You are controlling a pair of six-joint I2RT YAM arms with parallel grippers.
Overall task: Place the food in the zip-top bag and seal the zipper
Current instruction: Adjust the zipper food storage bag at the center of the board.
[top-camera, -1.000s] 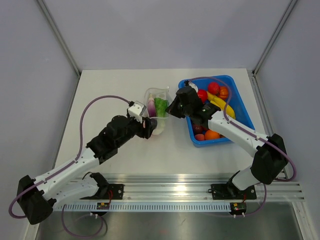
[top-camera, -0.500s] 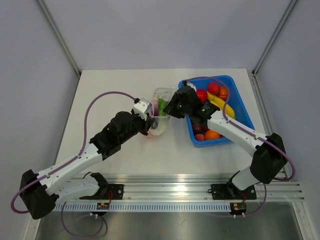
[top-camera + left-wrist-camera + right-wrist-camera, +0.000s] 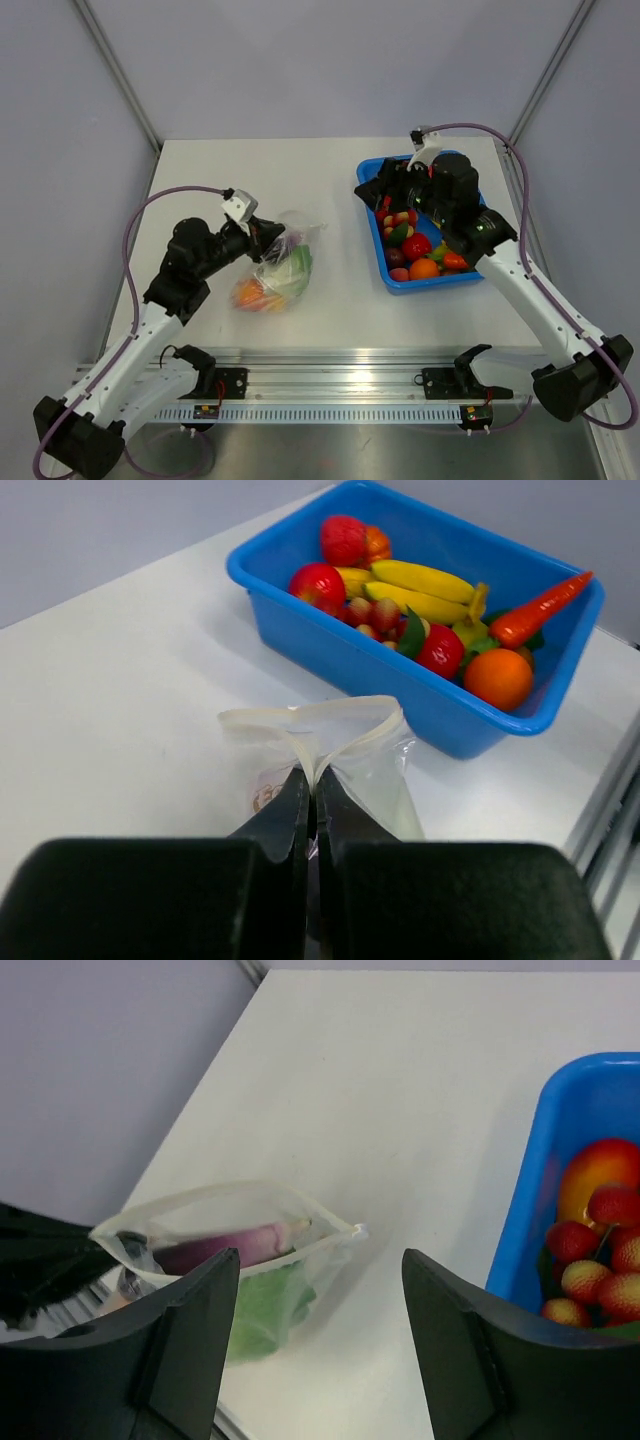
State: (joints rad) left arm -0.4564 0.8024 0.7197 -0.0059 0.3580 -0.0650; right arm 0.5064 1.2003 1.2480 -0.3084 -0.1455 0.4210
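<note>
The end of the bag's opening [image 3: 355, 1231] nearer the tray dangles, so next my right gripper leaves the tray and pinches that loose end before I seal the zipper.
The clear zip-top bag [image 3: 281, 262] slumps on the white table left of centre, with a purple eggplant [image 3: 232, 1244], green lettuce [image 3: 266, 1303] and orange pieces [image 3: 249, 293] inside. Its zipper strip [image 3: 225, 1189] gapes open. My left gripper [image 3: 267, 240] is shut on the bag's mouth edge [image 3: 312, 772], the plastic pinched between its fingers. My right gripper [image 3: 374, 194] hangs open over the far left corner of the blue tray [image 3: 470, 278], apart from the bag, with nothing between its fingers [image 3: 190, 1330]. More food fills the tray: bananas [image 3: 415, 580], a carrot [image 3: 540, 610], an orange [image 3: 498, 677].
The blue tray [image 3: 340, 645] stands right of the bag, near the table's right side. Grey walls close off the left, back and right. A metal rail [image 3: 400, 375] runs along the near edge by the arm bases.
My right gripper let go of the bag, opened and drew back right over the tray. My left gripper shut on the bag's mouth and pulled it left and nearer.
</note>
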